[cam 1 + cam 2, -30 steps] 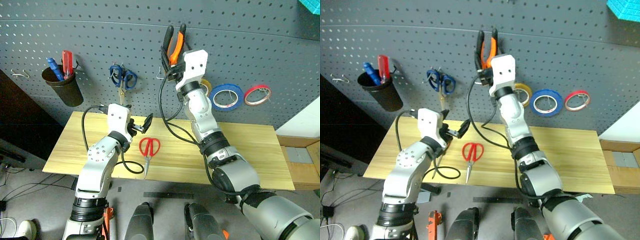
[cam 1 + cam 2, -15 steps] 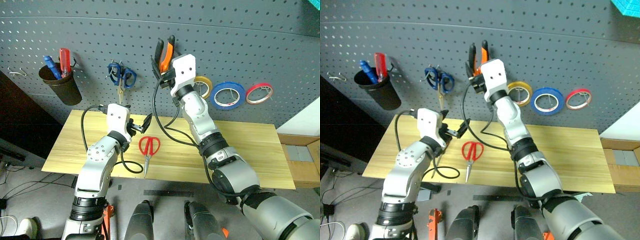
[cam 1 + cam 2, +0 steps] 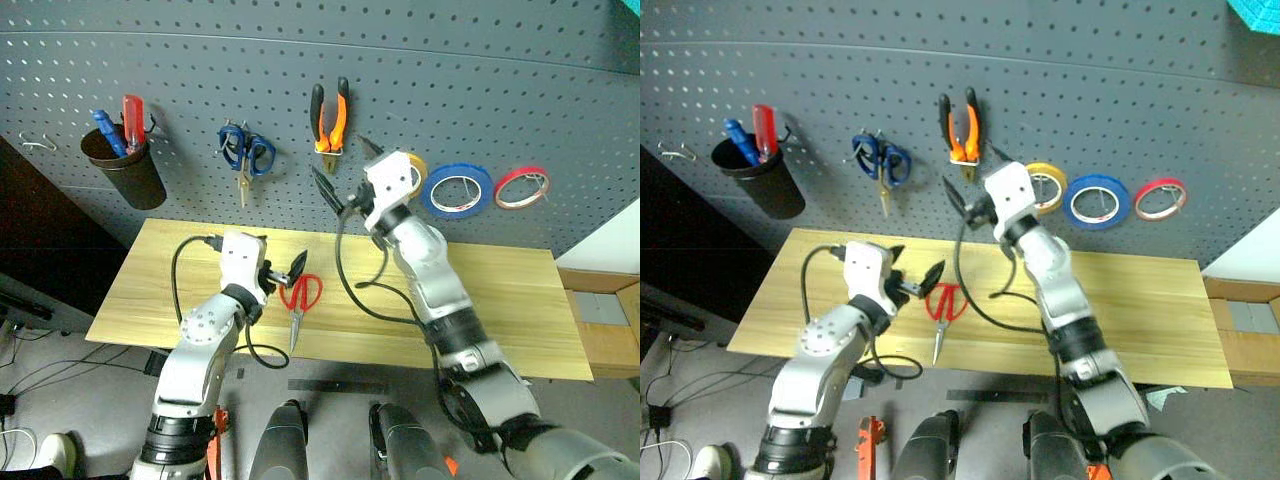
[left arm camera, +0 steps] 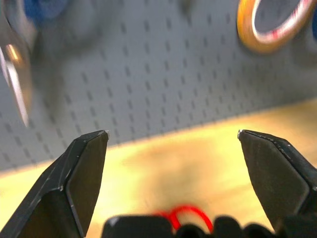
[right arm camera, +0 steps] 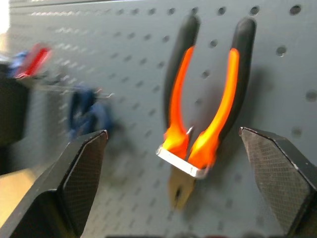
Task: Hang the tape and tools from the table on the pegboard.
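The red-looped scissors (image 3: 299, 302) will hang in front of the blue-looped scissors when the robot carries the red loops there, because hook tips (image 3: 243, 124) stick out past the blue-looped pair.
The orange-and-black pliers (image 3: 330, 118) hang handles-up from a hook on the dark grey pegboard (image 3: 480, 80). My right gripper (image 3: 347, 168) is open just below and in front of them, apart from them; in the right wrist view the pliers (image 5: 205, 99) hang between its spread fingers. The blue tape (image 3: 457, 190) hangs on the pegboard to the right. The red-looped scissors (image 3: 298, 295) lie on the wooden table (image 3: 500, 300), blades toward the front edge. My left gripper (image 3: 282, 256) is open and empty, low over the table right beside the red loops (image 4: 183, 215).
Blue-looped scissors (image 3: 245, 152) hang left of the pliers. A black cup (image 3: 125, 172) with a blue and a red screwdriver hangs at far left. A yellow roll (image 3: 416, 168) and a thin red-pink roll (image 3: 521, 187) flank the blue tape. A black cable trails over the table's front edge.
My right gripper opened, let go of the pliers, which now hang on the pegboard, and drew back and down. My left gripper sank toward the red scissors.
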You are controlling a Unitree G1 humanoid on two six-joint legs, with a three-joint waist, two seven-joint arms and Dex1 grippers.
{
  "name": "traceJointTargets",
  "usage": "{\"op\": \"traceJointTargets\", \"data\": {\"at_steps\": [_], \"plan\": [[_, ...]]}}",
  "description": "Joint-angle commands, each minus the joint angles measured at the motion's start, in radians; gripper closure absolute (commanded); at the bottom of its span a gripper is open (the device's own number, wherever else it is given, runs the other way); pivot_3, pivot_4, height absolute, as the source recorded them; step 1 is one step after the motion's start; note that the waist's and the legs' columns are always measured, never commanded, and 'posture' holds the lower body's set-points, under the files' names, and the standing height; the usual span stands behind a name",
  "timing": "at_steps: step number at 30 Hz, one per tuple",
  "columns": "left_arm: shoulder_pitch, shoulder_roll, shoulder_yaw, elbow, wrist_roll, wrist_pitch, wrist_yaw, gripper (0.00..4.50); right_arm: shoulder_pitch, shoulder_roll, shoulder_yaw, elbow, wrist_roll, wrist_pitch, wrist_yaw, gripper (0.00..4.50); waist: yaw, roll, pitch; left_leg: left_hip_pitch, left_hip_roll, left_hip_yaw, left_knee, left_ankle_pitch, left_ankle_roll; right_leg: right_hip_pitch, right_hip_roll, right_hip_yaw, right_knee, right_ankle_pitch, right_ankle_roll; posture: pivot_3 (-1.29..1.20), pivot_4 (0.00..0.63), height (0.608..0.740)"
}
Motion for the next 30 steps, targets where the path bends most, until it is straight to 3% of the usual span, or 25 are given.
{"op": "traceJointTargets", "data": {"at_steps": [1, 4, 10, 14, 30], "plan": [[0.033, -0.016, -0.029, -0.034, 0.047, 0.023, 0.049, 0.00, 0.093, -0.058, 0.049, -0.257, 0.083, 0.141, 0.127, 0.05, -0.004, 0.000, 0.001, 0.000, 0.000, 0.000, 0.000, 0.000, 0.000, 0.000, 0.000, 0.000, 0.001, 0.000, 0.000, 0.11, 0.276, 0.740], [0.058, -0.063, -0.066, 0.014, 0.093, 0.077, 0.119, 0.00, 0.266, -0.181, 0.116, -0.411, 0.152, 0.242, 0.281, 0.05, -0.005, 0.000, 0.001, 0.001, -0.001, -0.002, 0.001, 0.000, 0.000, 0.002, 0.000, 0.000, 0.000, -0.002, 0.002, 0.10, 0.280, 0.740], [0.064, -0.150, -0.059, 0.143, 0.111, 0.219, 0.205, 0.00, 0.487, -0.345, 0.173, -0.471, 0.179, 0.166, 0.464, 0.05, -0.025, -0.001, 0.007, 0.001, -0.002, -0.001, 0.002, 0.000, 0.000, 0.004, 0.000, 0.000, -0.003, -0.005, 0.007, 0.06, 0.290, 0.740], [0.059, -0.148, -0.082, 0.187, 0.130, 0.234, 0.202, 0.00, 0.516, -0.354, 0.180, -0.497, 0.205, 0.173, 0.506, 0.05, -0.053, -0.001, 0.010, 0.002, 0.000, -0.001, 0.002, 0.000, 0.000, 0.004, 0.003, 0.001, -0.001, -0.005, 0.007, 0.04, 0.295, 0.740], [0.114, -0.101, -0.146, 0.139, 0.224, 0.395, 0.233, 0.00, 0.463, -0.293, 0.179, -0.444, 0.200, 0.183, 0.495, 0.05, -0.052, -0.003, 0.016, 0.003, 0.000, -0.001, 0.001, 0.000, 0.000, 0.004, 0.002, 0.003, -0.002, -0.005, 0.008, 0.05, 0.291, 0.740]]}}
